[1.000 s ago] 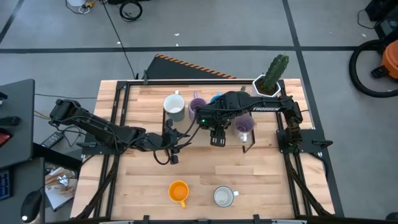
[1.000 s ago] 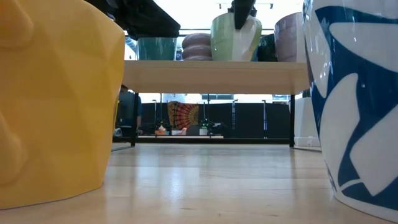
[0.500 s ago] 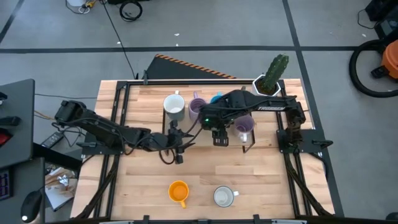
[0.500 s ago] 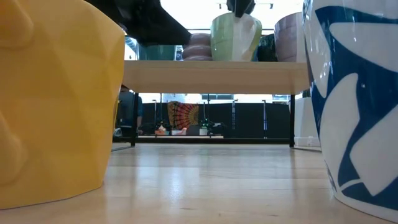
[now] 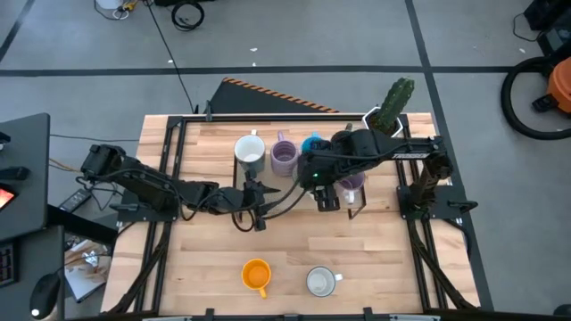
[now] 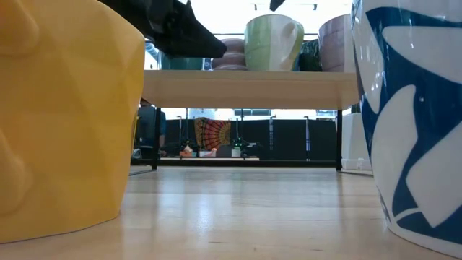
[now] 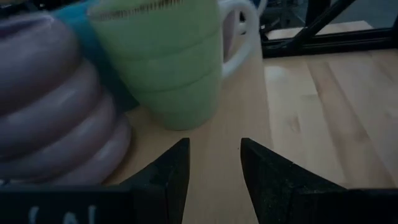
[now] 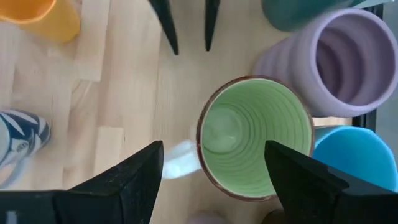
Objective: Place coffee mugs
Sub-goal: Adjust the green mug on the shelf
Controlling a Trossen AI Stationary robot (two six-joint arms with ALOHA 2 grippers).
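The green mug's handle (image 6: pixel 291 46) is slanted away from the front, so my right gripper needs to go back down to the green mug's rim (image 8: pixel 250 198) while my left gripper pushes the green mug straight with a nudge.
A green mug (image 8: pixel 255 134) stands upright on the wood with its handle (image 8: pixel 180 158) sideways. My right gripper (image 8: pixel 221 174) hangs open straight above it, pointing down, one finger on each side and clear of the rim; in the high view it (image 5: pixel 326 198) covers the mug. My left gripper (image 7: pixel 214 165) is open and level, with the green mug (image 7: pixel 161 62) a short way ahead of its tips; its place on the table is (image 5: pixel 259 212). Around the green mug stand two lavender mugs (image 8: pixel 339 59) (image 5: pixel 284 157), a blue mug (image 8: pixel 354 152) and a teal mug (image 5: pixel 249 153).
An orange mug (image 5: pixel 256 274) and a white mug with blue pattern (image 5: pixel 321 282) stand near the front edge. A white planter with a cactus (image 5: pixel 391 111) stands at the far right corner. In the low view the mugs stand on a raised wooden board (image 6: pixel 253 88).
My right gripper has risen off the green mug's rim and gone a little toward the table's right edge, rolling as it went; the mug stays standing where it was. My left gripper has slid a little toward the right, nearer the green mug.
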